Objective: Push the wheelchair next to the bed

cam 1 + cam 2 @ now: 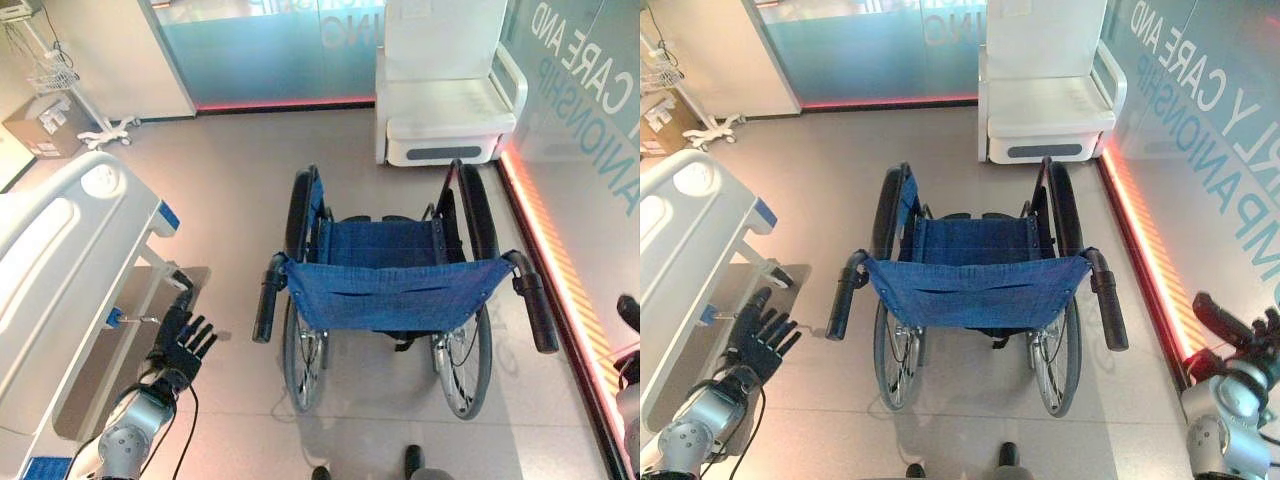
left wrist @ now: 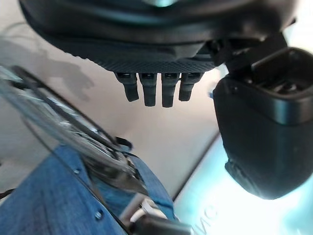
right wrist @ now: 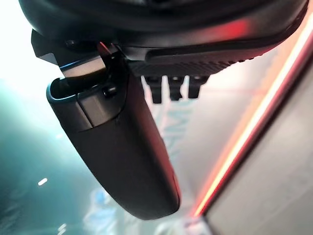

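Observation:
The wheelchair will stay open and roll around the bed's corner when the robot pushes the wheelchair's handles, because the blue cloth seat is spread wide.
A wheelchair with a blue cloth seat and back stands in the middle of the floor, its two black push handles pointing towards me. The white bed with blue corner caps lies along the left side. My left hand hangs open, fingers spread, between the bed and the wheelchair's left handle, touching neither. My right hand is low at the right edge, right of the right handle and apart from it, with its fingers straight. The blue cloth shows past the left hand in the left wrist view.
A white armchair stands beyond the wheelchair against a glass wall. A glowing red strip runs along the right wall's foot. A white wheeled stand and a cardboard box sit at the back left.

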Controlling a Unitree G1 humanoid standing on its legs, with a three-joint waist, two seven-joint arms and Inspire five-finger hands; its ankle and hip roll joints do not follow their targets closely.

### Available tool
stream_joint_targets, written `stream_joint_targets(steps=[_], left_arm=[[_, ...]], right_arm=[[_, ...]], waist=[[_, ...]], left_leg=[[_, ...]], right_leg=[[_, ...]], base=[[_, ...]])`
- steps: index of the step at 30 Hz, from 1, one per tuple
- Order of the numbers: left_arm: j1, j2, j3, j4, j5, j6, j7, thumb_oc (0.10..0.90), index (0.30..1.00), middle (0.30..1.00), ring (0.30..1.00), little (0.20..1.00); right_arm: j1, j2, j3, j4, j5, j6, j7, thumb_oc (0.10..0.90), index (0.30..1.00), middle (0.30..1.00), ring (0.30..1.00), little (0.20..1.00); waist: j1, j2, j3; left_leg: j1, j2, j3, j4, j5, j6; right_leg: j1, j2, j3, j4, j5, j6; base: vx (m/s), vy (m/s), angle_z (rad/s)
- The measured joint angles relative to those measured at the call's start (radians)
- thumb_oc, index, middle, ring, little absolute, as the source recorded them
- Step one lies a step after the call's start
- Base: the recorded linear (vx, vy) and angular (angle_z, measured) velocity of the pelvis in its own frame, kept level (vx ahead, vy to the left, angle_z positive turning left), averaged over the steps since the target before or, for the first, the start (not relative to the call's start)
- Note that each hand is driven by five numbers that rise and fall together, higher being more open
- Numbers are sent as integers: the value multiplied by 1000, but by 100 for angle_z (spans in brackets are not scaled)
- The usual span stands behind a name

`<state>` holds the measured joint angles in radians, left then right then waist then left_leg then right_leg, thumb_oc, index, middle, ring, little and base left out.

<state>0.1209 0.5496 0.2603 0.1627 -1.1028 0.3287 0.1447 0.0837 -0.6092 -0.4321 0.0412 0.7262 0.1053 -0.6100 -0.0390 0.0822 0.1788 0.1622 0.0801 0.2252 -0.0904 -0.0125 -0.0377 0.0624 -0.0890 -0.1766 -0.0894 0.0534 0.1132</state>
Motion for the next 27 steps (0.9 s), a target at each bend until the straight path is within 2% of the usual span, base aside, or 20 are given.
stream_joint_targets(steps=[8,11,17,22,27], left_arm=[[-6,132,34,-224,11,54,-68,800,900,900,900,900],[-6,160,42,-292,11,93,-113,800,900,900,900,900],[4,182,26,-401,11,173,-198,800,900,900,900,900],[5,258,23,-401,10,195,-205,800,900,900,900,900],[5,368,20,-429,22,229,-255,800,900,900,900,900]], right_arm=[[-22,-62,11,-169,-51,79,14,800,900,900,900,900],[-20,-90,11,-203,-46,111,63,800,900,900,900,900],[-5,-90,23,-246,91,196,180,800,900,900,900,900],[14,-101,33,-246,115,199,197,800,900,900,900,900],[41,-212,46,-301,150,216,198,800,900,900,900,900]], waist=[[8,10,11],[9,9,12],[7,-6,35],[5,-16,42],[4,-20,45]], left_leg=[[-11,-2,1,0,0,0],[-22,-2,2,0,0,0],[-23,-2,3,0,0,0],[-25,-2,3,0,0,0],[-35,-2,7,0,0,0]], right_leg=[[-11,0,-1,0,1,1],[-22,1,-2,1,1,1],[-22,1,-4,1,1,1],[-25,2,-5,1,1,1],[-37,1,-2,1,3,0]], base=[[-4,-3,0],[0,0,0],[-2,-6,0],[0,0,0],[-23,-9,-2]])
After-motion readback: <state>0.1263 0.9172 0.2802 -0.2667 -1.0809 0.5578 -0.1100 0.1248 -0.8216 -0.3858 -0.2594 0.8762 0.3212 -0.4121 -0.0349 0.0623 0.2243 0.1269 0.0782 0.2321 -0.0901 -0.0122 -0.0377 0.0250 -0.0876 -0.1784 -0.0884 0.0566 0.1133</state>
